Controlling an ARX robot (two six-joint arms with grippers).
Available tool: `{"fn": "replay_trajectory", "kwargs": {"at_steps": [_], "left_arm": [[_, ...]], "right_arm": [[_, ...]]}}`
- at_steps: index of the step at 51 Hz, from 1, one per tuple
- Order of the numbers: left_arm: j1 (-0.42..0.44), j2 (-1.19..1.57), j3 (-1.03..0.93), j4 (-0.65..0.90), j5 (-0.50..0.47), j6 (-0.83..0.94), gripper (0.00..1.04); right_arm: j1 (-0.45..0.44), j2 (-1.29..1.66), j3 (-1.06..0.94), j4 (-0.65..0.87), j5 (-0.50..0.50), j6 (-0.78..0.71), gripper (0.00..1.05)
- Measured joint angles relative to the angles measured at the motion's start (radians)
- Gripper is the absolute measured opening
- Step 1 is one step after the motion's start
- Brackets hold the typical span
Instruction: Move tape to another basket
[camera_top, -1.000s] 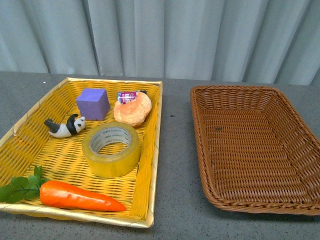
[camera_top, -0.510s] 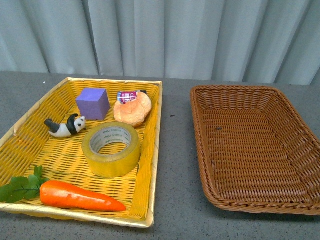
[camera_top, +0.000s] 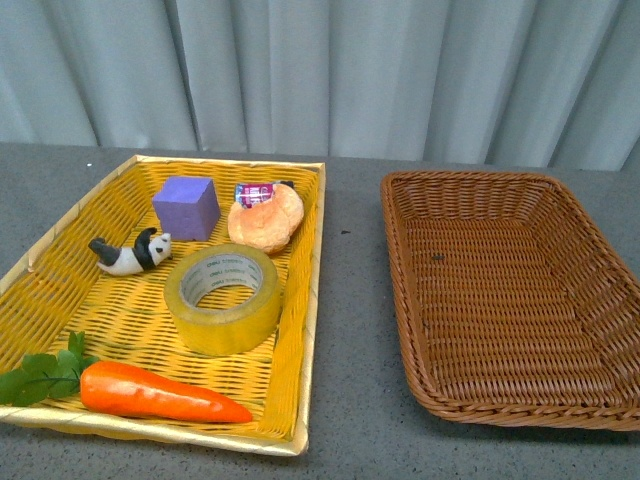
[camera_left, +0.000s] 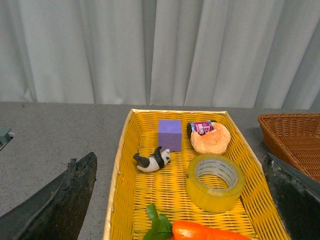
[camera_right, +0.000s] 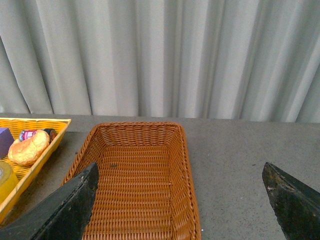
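Observation:
The tape's wide (camera_left: 214, 200) open core (camera_left: 214, 181) leaves me one side of its ring to pinch, so I expect the tape to tilt yet stay round while I carry it.
The tape (camera_top: 223, 298), a wide yellowish roll with a white printed core, lies flat in the bright yellow basket (camera_top: 300, 300) on the left. It also shows in the left wrist view (camera_left: 215, 181). The dark brown wicker basket (camera_top: 400, 290) stands empty on the right, and shows in the right wrist view (camera_right: 187, 175). Neither arm shows in the front view. My left gripper (camera_left: 182, 210) is open, high above the yellow basket (camera_left: 117, 170). My right gripper (camera_right: 182, 210) is open, above the brown basket's far right side and the table.
The yellow basket also holds a purple cube (camera_top: 186, 206), a bread roll (camera_top: 265, 222), a small can (camera_top: 255, 190), a toy panda (camera_top: 130, 252) and a carrot (camera_top: 150, 392). A strip of grey table (camera_top: 350, 330) separates the baskets. A grey curtain (camera_top: 330, 70) hangs behind.

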Motion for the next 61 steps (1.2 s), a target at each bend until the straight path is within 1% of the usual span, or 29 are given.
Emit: {"fn": "replay_trajectory", "kwargs": {"at_steps": [29, 30, 31, 32, 33, 35, 37, 40, 42, 47, 51, 52, 55, 58, 61], "left_arm": [[0.0, 0.0, 0.0, 0.0, 0.0, 0.0, 0.98], [-0.007, 0.006, 0.002, -0.008, -0.014, -0.005, 0.98], [-0.023, 0.019, 0.009, -0.032, -0.077, -0.019, 0.98], [-0.055, 0.065, 0.025, -0.059, -0.168, -0.042, 0.98], [-0.072, 0.107, 0.033, -0.054, -0.224, -0.061, 0.98], [-0.092, 0.177, 0.041, -0.028, -0.283, -0.092, 0.98], [-0.108, 0.268, 0.049, 0.029, -0.304, -0.117, 0.98], [-0.125, 0.391, 0.065, 0.109, -0.301, -0.146, 0.98], [-0.135, 0.491, 0.084, 0.193, -0.289, -0.164, 0.98], [-0.153, 0.747, 0.151, 0.359, -0.237, -0.205, 0.98], [-0.161, 0.924, 0.216, 0.418, -0.191, -0.233, 0.98], [-0.163, 0.95, 0.227, 0.421, -0.188, -0.235, 0.98], [-0.174, 1.14, 0.311, 0.416, -0.132, -0.258, 0.98], [-0.183, 1.284, 0.372, 0.451, -0.121, -0.278, 0.98], [-0.187, 1.372, 0.424, 0.446, -0.123, -0.286, 0.98]], "right_arm": [[0.0, 0.0, 0.0, 0.0, 0.0, 0.0, 0.96], [0.0, 0.0, 0.0, 0.0, 0.0, 0.0, 0.96], [0.0, 0.0, 0.0, 0.0, 0.0, 0.0, 0.96], [0.0, 0.0, 0.0, 0.0, 0.0, 0.0, 0.96], [0.0, 0.0, 0.0, 0.0, 0.0, 0.0, 0.96], [0.0, 0.0, 0.0, 0.0, 0.001, 0.0, 0.96], [0.0, -0.001, 0.0, 0.0, 0.001, 0.0, 0.96], [0.0, -0.001, 0.0, 0.0, 0.0, 0.0, 0.96], [0.0, -0.001, 0.0, 0.0, 0.0, 0.0, 0.96], [0.0, -0.001, 0.0, 0.0, 0.0, 0.0, 0.96], [0.0, -0.001, 0.0, 0.0, 0.0, 0.0, 0.96], [0.0, -0.001, 0.0, 0.0, 0.0, 0.0, 0.96], [0.0, -0.001, 0.0, 0.0, 0.0, 0.0, 0.96], [0.0, -0.001, 0.0, 0.0, 0.0, 0.0, 0.96], [0.0, -0.001, 0.0, 0.0, 0.0, 0.0, 0.96]]}}
